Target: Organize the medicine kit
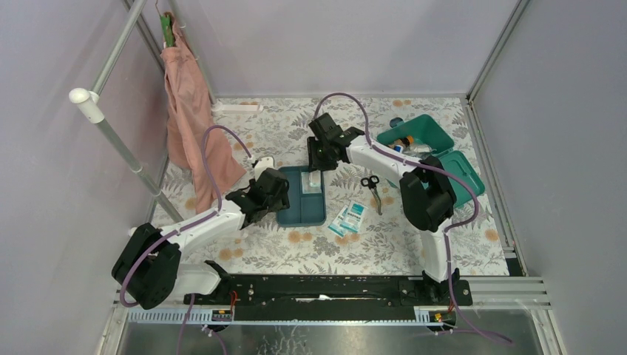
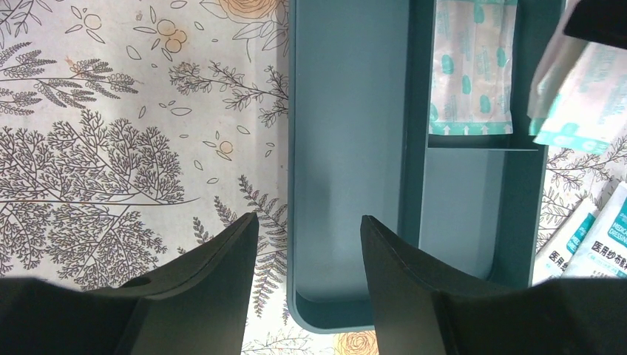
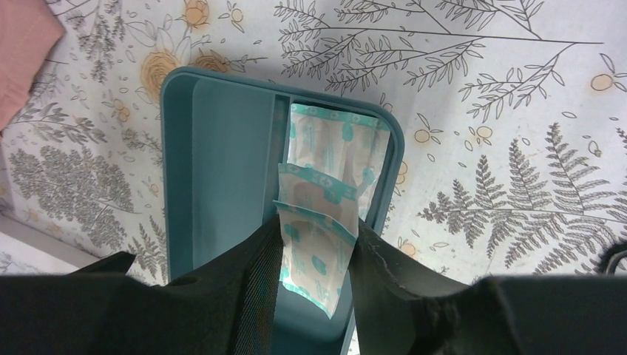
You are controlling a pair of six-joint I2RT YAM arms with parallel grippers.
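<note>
The robot's right gripper has the plaster packet [image 3: 318,250] hanging bent and at a slant, so the robot should let the packet go over the narrow compartment [image 3: 334,143] and then lay it flat inside.
The medicine kit [image 1: 464,176], a teal-green box, lies open at the back right with small bottles inside. A darker divided tray [image 1: 296,211] sits mid-table. My right gripper [image 1: 316,164] hangs over the tray's far end, shut on a white-and-teal plaster packet [image 3: 316,266]; a second packet seems to overlap it. Another packet [image 3: 336,137] lies flat in the tray's narrow compartment [image 2: 469,200]. My left gripper [image 2: 307,222] is open, its fingers standing either side of the tray's left wall [image 2: 291,148] near the front corner, touching nothing that I can see.
Scissors [image 1: 372,188] and two gauze dressing packets [image 1: 349,217] lie on the floral cloth to the right of the tray. A pink cloth [image 1: 191,118] hangs from the pole at the left. A white strip [image 1: 236,108] lies by the back wall.
</note>
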